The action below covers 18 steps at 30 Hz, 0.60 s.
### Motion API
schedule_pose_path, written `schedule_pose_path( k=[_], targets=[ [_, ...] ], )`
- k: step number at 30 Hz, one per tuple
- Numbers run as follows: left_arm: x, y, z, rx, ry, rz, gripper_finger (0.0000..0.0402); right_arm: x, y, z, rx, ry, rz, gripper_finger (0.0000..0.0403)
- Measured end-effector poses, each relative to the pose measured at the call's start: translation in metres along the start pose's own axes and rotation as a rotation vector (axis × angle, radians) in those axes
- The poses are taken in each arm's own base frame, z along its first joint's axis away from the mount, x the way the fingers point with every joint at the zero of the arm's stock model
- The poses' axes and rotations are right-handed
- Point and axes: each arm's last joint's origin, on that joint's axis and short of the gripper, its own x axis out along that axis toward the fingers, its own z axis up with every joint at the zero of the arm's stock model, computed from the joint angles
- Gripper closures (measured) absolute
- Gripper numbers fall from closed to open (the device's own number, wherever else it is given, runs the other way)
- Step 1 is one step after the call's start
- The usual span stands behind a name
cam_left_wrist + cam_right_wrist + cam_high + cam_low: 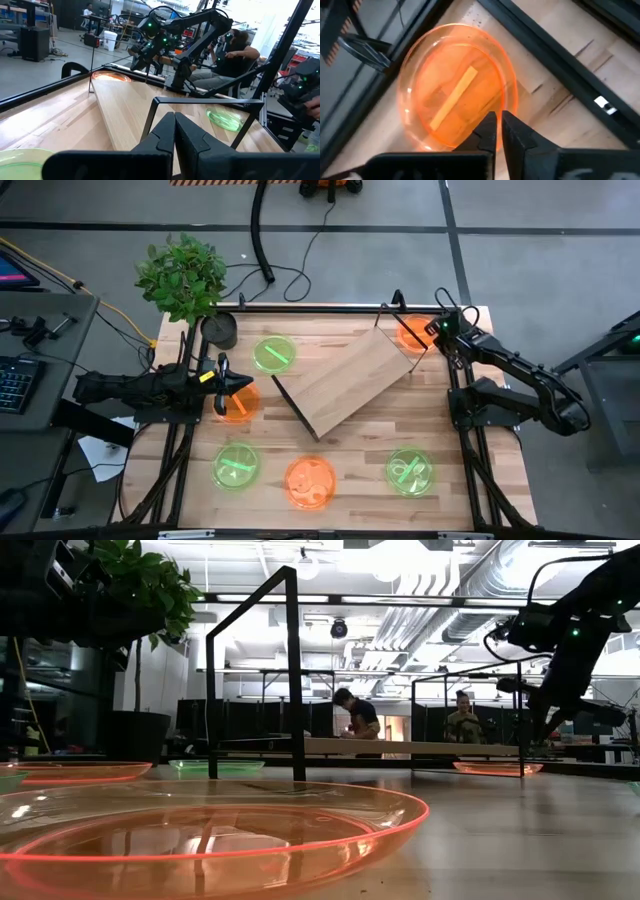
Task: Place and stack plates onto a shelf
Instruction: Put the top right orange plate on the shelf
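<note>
My right gripper is closed above the rim of the orange plate (413,332) next to the shelf, so next I open it and put its fingers on both sides of the plate's rim (513,108) before I lift the plate.
The shelf (350,380) lies slantwise in the middle of the table, a light-wood board on black wire end frames. Six plates rest flat on the tabletop. Three are green (272,355), (235,467), (410,471). Three are orange (237,402), (310,482), (415,332). My left gripper (235,387) hovers shut over the left orange plate; its wrist view looks level along the shelf board (130,110). My right gripper (498,122) is slightly open above the far-right orange plate (455,105), near that plate's rim, beside the shelf's far end.
A potted plant (182,275) and a small dark pot (220,330) stand at the far left corner. A black rail (310,308) runs along the table's far edge. People sit in the room beyond (360,720). Bare wood shows between the near plates and the shelf.
</note>
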Motion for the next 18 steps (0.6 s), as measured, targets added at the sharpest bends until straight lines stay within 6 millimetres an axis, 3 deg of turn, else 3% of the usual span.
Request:
schedule_pose_path(
  k=[11, 18],
  targets=[
    [0.0, 0.0, 0.0, 0.0, 0.0, 0.0, 0.0401, 0.02, -0.001, -0.017, 0.015, -0.042, -0.164, 0.0253],
    [0.0, 0.0, 0.0, 0.0, 0.0, 0.0, 0.0401, 0.039, 0.011, -0.021, 0.048, -0.095, -0.121, 0.0233]
  ],
)
